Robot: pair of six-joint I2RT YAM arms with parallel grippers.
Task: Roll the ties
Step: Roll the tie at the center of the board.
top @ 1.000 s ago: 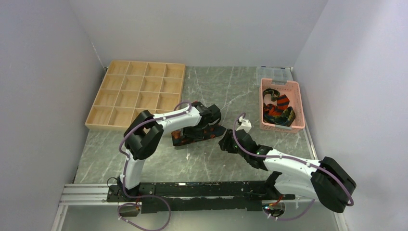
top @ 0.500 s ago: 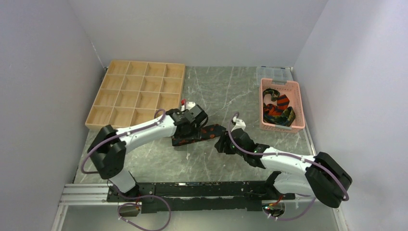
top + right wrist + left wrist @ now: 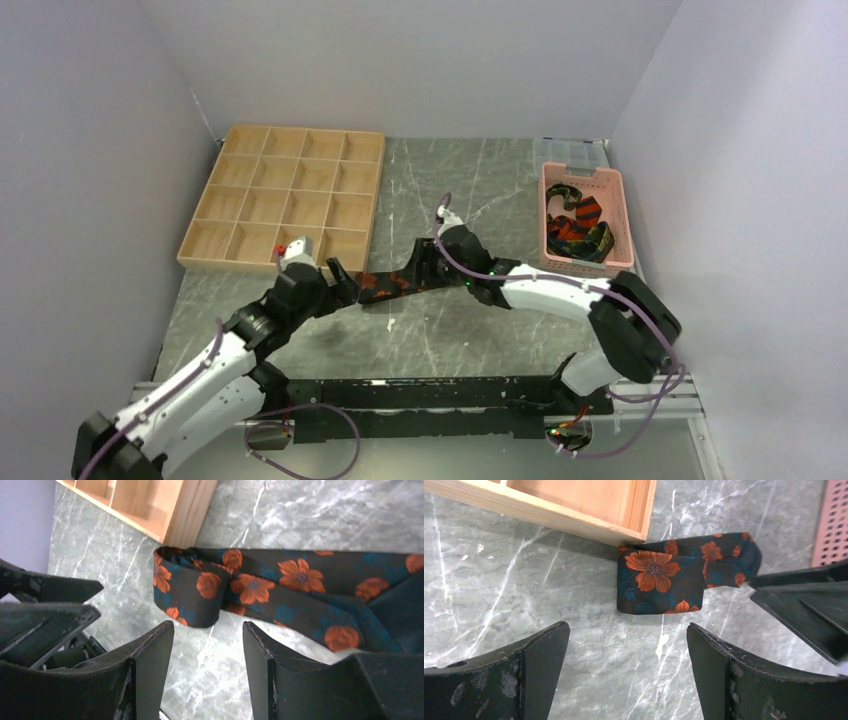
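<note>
Next, I take the fold's near edge with my left gripper and pull the tie clear before I roll it, because the tie's folded end is resting against the tray's corner.
One tie, black with orange flowers, lies on the marble table with its left end folded over. More ties are bunched in the pink basket. My left gripper is open just left of the folded end, a little short of it, with bare table between its fingers. My right gripper is open at the tie's right part. In the right wrist view its jaws sit just short of the fold and hold nothing.
A wooden compartment tray stands at the back left, its corner almost touching the tie. A clear plastic box sits behind the basket. The two grippers face each other closely across the tie.
My left gripper has opened, let go of the tie and drawn back to the left. The right gripper has moved left and forward up to the tie.
</note>
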